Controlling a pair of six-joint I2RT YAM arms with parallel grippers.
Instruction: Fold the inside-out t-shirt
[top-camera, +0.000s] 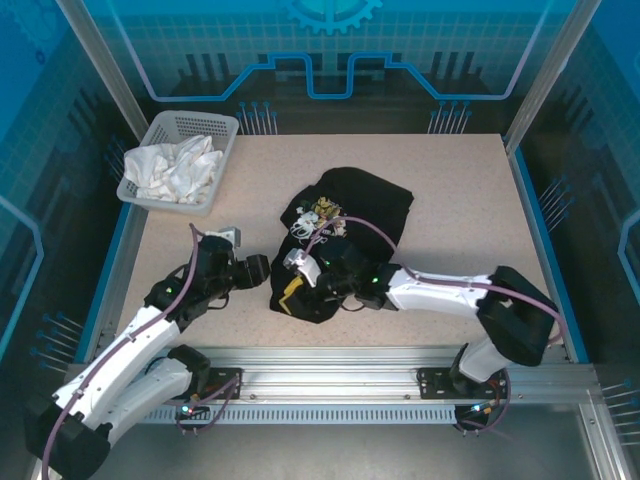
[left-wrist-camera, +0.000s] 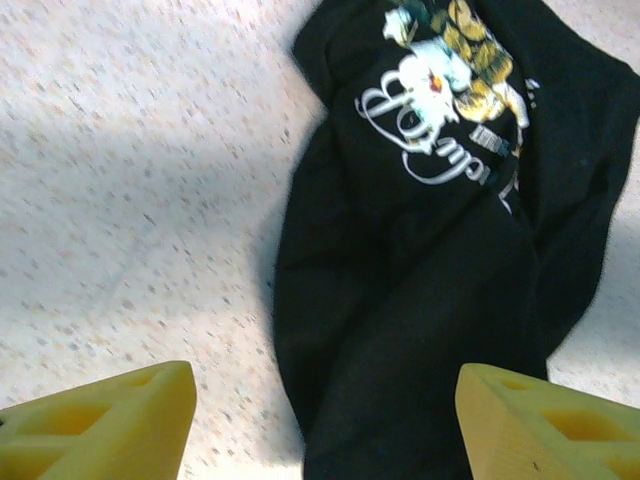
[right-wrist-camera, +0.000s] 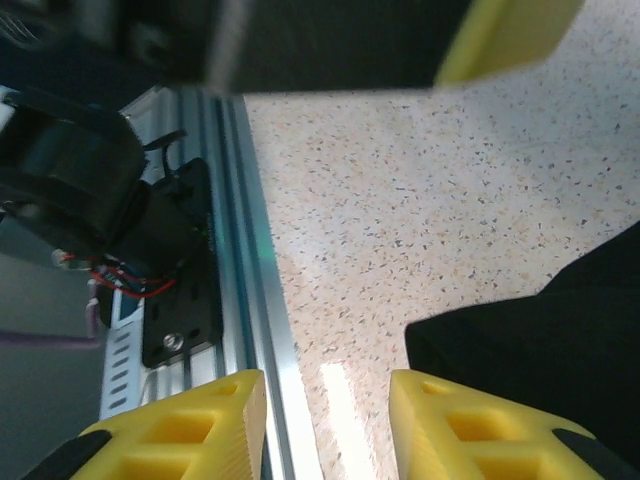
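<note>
Next, I pull back my right gripper, which is reaching across the t-shirt to the t-shirt's edge (top-camera: 275, 288) beside my left gripper, and take that edge (top-camera: 276, 301) with my left gripper instead.
The inside-out t-shirt (top-camera: 355, 210) lies crumpled in a heap at the middle of the table, black, with its yellow-and-white print (top-camera: 322, 215) facing up. In the left wrist view the shirt (left-wrist-camera: 430, 250) runs down between my left gripper's (left-wrist-camera: 325, 430) yellow fingers (left-wrist-camera: 110, 425), which stand wide apart and hold nothing. From above, the left gripper (top-camera: 268, 272) sits at the shirt's near-left edge. My right gripper (top-camera: 292, 285) hovers over the shirt's near-left corner. Its jaws (right-wrist-camera: 330, 430) are open over bare tabletop, with a black shirt corner (right-wrist-camera: 540, 340) just to their right.
A white basket (top-camera: 215, 125) holding a white cloth (top-camera: 175, 170) stands at the back left. The aluminium front rail (right-wrist-camera: 240, 250) and an arm base run close beside the right gripper. Bare speckled tabletop (top-camera: 460, 190) surrounds the shirt.
</note>
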